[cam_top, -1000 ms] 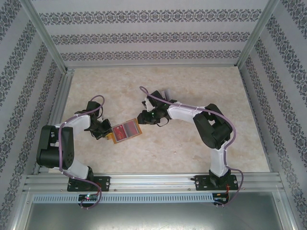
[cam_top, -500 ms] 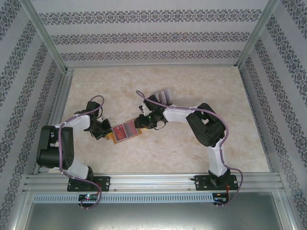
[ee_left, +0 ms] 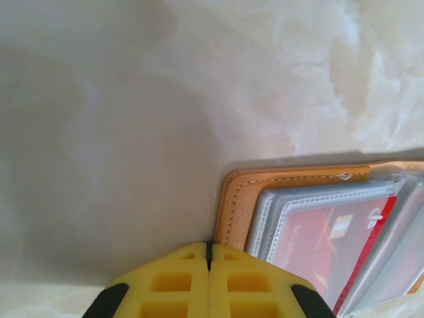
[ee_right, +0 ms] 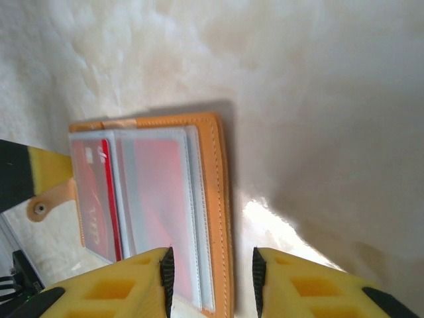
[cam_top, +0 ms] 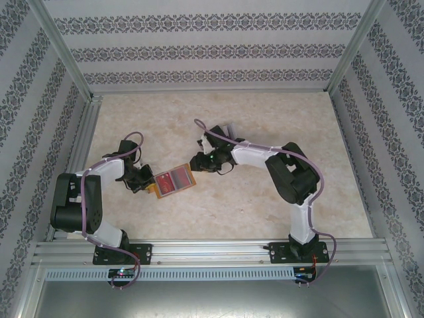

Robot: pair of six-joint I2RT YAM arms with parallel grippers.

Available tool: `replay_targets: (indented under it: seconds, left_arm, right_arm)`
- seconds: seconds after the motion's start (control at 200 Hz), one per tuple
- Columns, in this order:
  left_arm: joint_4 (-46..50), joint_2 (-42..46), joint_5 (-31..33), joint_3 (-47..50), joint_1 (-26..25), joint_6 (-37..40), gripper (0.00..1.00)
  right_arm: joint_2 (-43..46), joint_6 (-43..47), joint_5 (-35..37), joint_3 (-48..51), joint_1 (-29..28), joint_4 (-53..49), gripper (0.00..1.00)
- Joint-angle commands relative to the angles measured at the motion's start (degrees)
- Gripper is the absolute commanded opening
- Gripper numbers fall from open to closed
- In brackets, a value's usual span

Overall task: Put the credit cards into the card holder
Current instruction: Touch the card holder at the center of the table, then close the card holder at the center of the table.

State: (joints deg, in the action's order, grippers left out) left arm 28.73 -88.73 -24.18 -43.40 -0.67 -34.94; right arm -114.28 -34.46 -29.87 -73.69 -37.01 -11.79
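Observation:
The open card holder is loose at its snap-tab side point(cam_top: 158, 190). My left gripper should pin that side while my right gripper folds over the card holder's opposite edge point(cam_top: 192, 175).
The card holder point(cam_top: 173, 181) lies open on the table, orange with clear pockets. A red card point(ee_left: 331, 242) sits in one pocket, and a pinkish-red card point(ee_right: 159, 192) shows through the neighbouring sleeve. My left gripper point(cam_top: 148, 181) is shut, and its yellow fingertips point(ee_left: 209, 255) rest at the holder's left edge with nothing seen between them. My right gripper point(cam_top: 194, 163) is open at the holder's right edge. Its jaws point(ee_right: 212, 275) straddle the orange border point(ee_right: 222, 218) without closing on it.
A sliver of grey loose cards point(cam_top: 229, 127) peeks out behind the right arm. The holder's snap tab point(ee_right: 41, 209) sticks out beside the left gripper's finger. Aluminium rails point(cam_top: 86, 132) and patterned walls fence the table.
Half a second ago the right arm reached further left onto the holder, uncovering the loose cards. It has drawn back slightly to the right. The left gripper and holder have not moved.

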Motion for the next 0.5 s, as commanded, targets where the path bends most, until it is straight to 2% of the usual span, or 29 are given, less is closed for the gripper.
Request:
replay_targets:
  seconds: [0.0,0.33,0.415,0.495]
  left_arm:
    - [-4.8,-3.7,-1.1,2.8,-0.6,-0.9,0.00]
    - [-4.0,0.2,-3.3,4.4,-1.6,-3.4,0.01]
    - [-2.9,0.7,-3.1,3.4,-1.7,-3.4,0.05]
    - [-2.0,1.3,-3.3,2.2,-1.8,-3.3,0.16]
  right_arm:
    - [4.0,1.9,1.4,0.9,1.5,-1.7,0.39]
    - [4.3,0.8,-1.3,3.1,-1.1,-0.6,0.38]
    - [3.6,0.6,-1.9,3.1,-2.2,-0.3,0.38]
    - [3.4,0.5,-1.7,2.9,-3.0,-0.3,0.38]
